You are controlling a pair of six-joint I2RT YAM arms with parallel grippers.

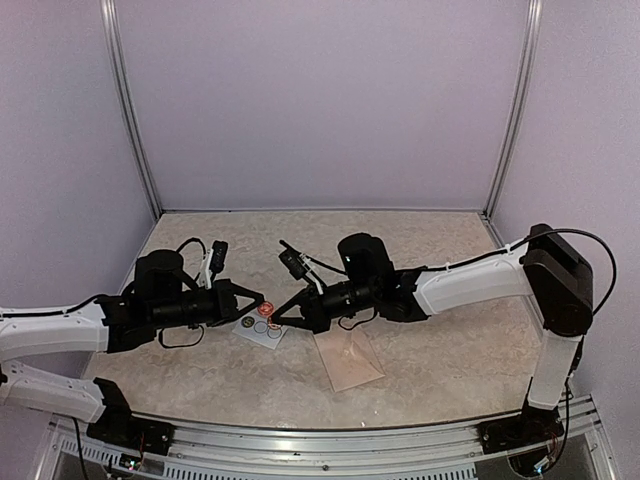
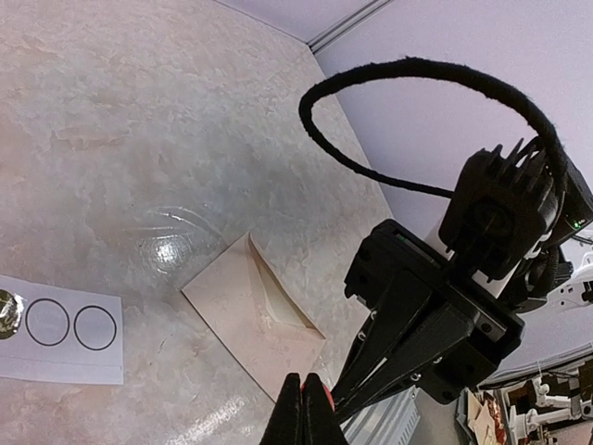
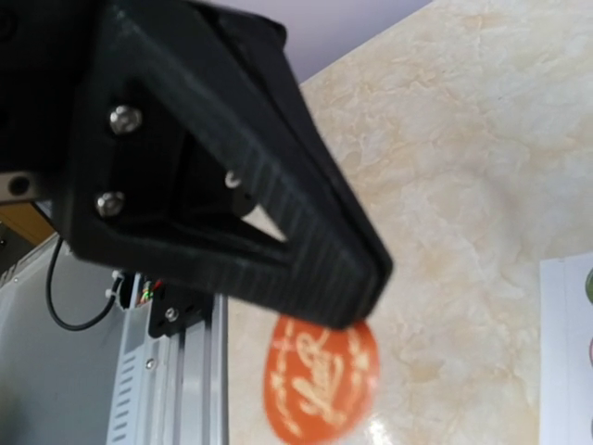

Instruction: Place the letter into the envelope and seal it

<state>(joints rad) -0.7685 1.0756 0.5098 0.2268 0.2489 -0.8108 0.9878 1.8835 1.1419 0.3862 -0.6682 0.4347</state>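
The white sticker strip's empty circles [image 1: 262, 328] are open below the red-orange sticker [image 1: 265, 309]. My left gripper should keep lowering the red-orange sticker and let go of it on the sticker strip.
The envelope [image 1: 348, 362] lies flat on the marble table right of centre, its pointed flap slightly lifted in the left wrist view [image 2: 243, 311]. The letter does not show as a separate sheet. My left gripper [image 1: 263, 300] is shut on a round red-orange sticker [image 1: 266, 309] and holds it above the table, left of the envelope. The sticker shows in the right wrist view [image 3: 320, 375] under the left gripper's tip [image 3: 357, 311]. My right gripper [image 1: 275, 322] points at the left fingertips [image 2: 296, 408], almost touching; its jaw gap is not visible.
A white sticker strip [image 1: 260, 331] with empty printed circles lies under both grippers, also in the left wrist view [image 2: 56, 350]. A patch of light glare [image 2: 171, 241] lies on the bare table beyond the envelope. The metal rail [image 1: 330, 440] runs along the near edge.
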